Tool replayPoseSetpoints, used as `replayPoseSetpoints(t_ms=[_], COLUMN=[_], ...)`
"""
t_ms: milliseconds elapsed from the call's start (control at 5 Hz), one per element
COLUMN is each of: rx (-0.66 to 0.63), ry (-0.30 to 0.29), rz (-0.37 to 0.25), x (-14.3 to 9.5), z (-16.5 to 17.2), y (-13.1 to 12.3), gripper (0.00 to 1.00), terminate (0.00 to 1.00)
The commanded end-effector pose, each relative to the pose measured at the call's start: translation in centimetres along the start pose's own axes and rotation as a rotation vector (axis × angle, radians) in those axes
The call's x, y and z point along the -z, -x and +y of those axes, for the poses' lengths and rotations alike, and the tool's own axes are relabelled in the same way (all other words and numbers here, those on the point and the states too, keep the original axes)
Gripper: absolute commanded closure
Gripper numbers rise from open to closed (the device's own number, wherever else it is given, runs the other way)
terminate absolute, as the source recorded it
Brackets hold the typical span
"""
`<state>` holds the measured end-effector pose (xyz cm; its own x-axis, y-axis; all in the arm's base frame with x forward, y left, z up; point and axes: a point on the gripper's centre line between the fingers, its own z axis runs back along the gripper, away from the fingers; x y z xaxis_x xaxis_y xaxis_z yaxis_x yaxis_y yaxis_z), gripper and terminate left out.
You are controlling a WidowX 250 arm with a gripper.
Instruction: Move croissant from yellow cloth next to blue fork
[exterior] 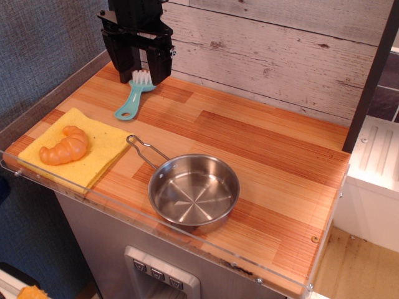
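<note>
I expect the smoothly spread yellow cloth point(103, 138) to stay flat in place when I lift the orange-tan croissant point(65, 147), because the croissant is sitting on top of the cloth.
The orange-tan croissant point(64, 147) lies on the yellow cloth point(93, 156) at the near left corner of the wooden counter. The teal-blue brush point(135, 94) with its white head lies at the back left, handle pointing toward the cloth. My black gripper point(139, 67) hangs at the back left, directly over the brush's white head. Its two fingers stand apart and hold nothing. It is far from the croissant.
A steel pan point(194, 190) with a wire handle point(144, 151) sits in the front middle, just right of the cloth. A clear plastic lip point(156, 227) runs along the counter's front edge. A plank wall point(268, 50) stands behind, a grey wall on the left.
</note>
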<state>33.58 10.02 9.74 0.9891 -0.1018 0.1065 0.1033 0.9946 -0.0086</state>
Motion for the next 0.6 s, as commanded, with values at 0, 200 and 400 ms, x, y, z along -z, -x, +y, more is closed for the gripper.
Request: replayPoseSetpoints(t_ms=[0, 200, 400], rx=[0.000, 0.014, -0.004], ry=[0.000, -0.011, -0.038], rz=[0.000, -0.018, -0.036], x=[0.0, -1.4, -2.7], z=[0.0, 1.3, 2.6], y=[0.0, 3.0, 6.4], gripper=[0.00, 0.00, 0.00], terminate=[0.00, 0.00, 0.00])
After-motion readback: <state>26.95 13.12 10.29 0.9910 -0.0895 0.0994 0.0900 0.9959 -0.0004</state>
